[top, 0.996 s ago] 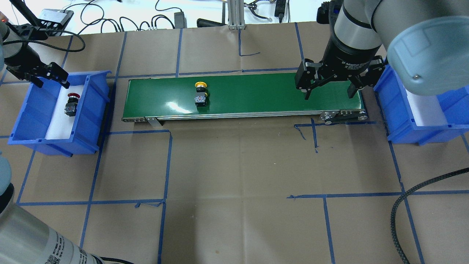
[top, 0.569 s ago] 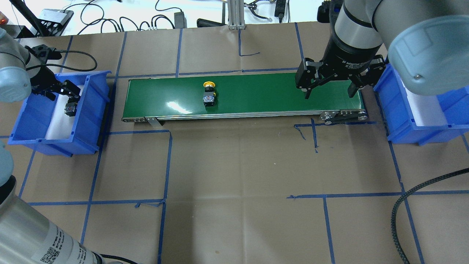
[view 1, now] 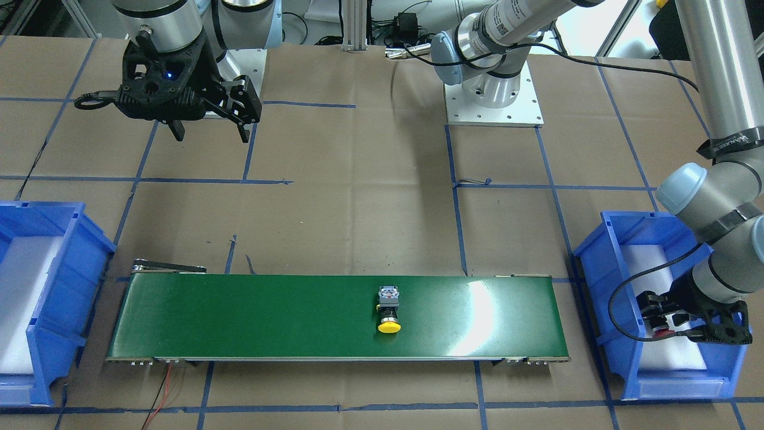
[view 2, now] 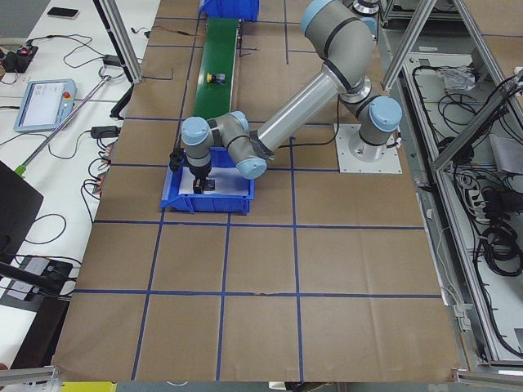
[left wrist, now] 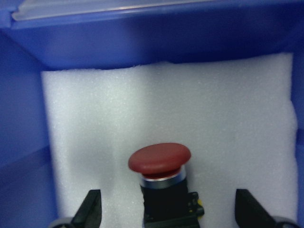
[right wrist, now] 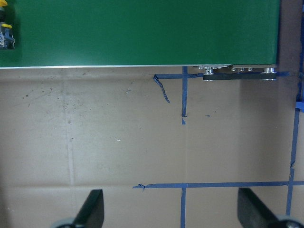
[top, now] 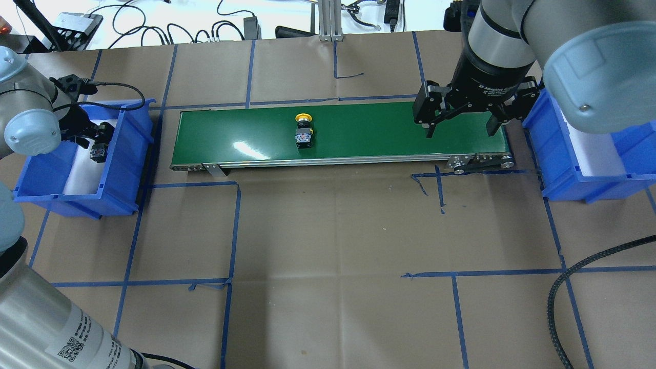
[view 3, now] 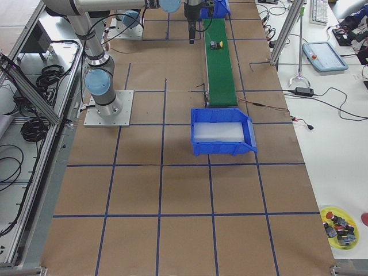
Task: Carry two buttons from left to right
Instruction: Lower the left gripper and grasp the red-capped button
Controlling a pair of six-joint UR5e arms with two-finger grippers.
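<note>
The red cap point(left wrist: 160, 158) is tilted between the left gripper's open fingers, so the red-capped button point(left wrist: 166, 197) will turn straight when the left gripper closes.
The yellow-capped button point(top: 303, 132) lies on its side on the green conveyor belt point(top: 369, 133), left of the middle; it also shows in the front view point(view 1: 388, 310). The red-capped button point(left wrist: 160, 164) lies on white foam in the left blue bin point(top: 120, 169). My left gripper point(left wrist: 168, 211) is down in that bin, open, with a finger on each side of the red button and not touching it. My right gripper point(top: 464, 125) hangs open and empty over the bare table in front of the belt's right part.
The right blue bin point(top: 558, 148) with white foam stands just past the belt's right end. Blue tape lines cross the brown table. A black cable point(top: 569, 287) lies at the front right. Cables and gear lie along the far edge.
The yellow button has ridden the belt to the right. My left gripper has come down into the left bin and now straddles the red button. The right gripper has stayed in place.
</note>
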